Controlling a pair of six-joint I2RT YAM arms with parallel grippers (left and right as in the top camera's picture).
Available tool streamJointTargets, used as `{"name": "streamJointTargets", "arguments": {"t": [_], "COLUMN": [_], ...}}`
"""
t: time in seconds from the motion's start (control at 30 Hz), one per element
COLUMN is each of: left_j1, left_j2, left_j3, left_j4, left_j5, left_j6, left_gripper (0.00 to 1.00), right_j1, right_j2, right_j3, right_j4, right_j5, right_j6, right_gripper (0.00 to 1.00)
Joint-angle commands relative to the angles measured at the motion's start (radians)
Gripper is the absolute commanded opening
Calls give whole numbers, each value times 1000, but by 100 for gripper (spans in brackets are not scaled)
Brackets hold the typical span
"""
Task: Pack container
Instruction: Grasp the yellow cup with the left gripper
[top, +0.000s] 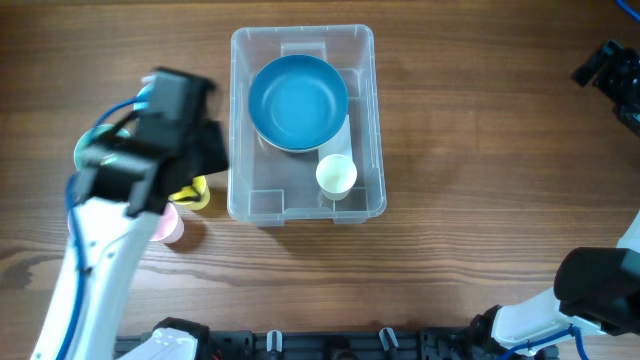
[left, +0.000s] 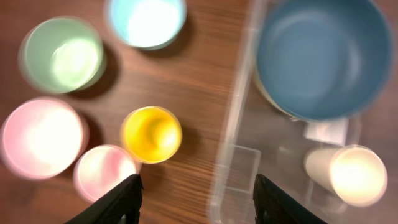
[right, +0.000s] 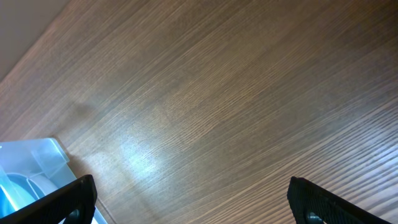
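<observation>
An open gap (top: 218, 200) lies between the yellow cup and the container's side, so I should keep lowering my left gripper until its fingers straddle the cup's rim (left: 177, 139) there.
The clear plastic container (top: 303, 120) stands mid-table and holds a blue bowl (top: 298, 102) and a white cup (top: 336, 175). My left gripper (left: 196, 186) is open and empty, hovering above the container's left wall (left: 233, 143), with a yellow cup (left: 151, 134), a small pink cup (left: 104, 171), a pink bowl (left: 40, 137), a green bowl (left: 62, 55) and a light blue bowl (left: 146, 22) on the table to its left. My right gripper (right: 189, 193) is open and empty over bare wood at the far right; a container corner (right: 37, 158) shows at its lower left.
In the overhead view the left arm (top: 150, 140) hides most of the loose bowls; the yellow cup (top: 193, 190), the pink cup (top: 168, 225) and parts of the green and light blue bowls peek out. The right arm (top: 610, 75) is at the right edge.
</observation>
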Motion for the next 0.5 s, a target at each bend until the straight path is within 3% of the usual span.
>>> {"name": "streamJointTargets", "arguments": {"t": [0.0,0.23,0.47], "left_j1": [126,203,202], "left_j2": [34,186,425], "left_j3": [-64,-278,-321], "left_j4": [4,168,282], "left_j5": [94,173,173], "left_j6": [-64,-68,-67], "left_gripper": [58,57,56], "right_j1": [0,0,0], "right_j2": [9,9,9], "right_j3": [-3,-3,-3], "right_j4": [-2,-5,-4], "right_j5": [-9,-9,-9], "right_j6": [-1,-1,-1], "right_gripper": [99,100,100]}}
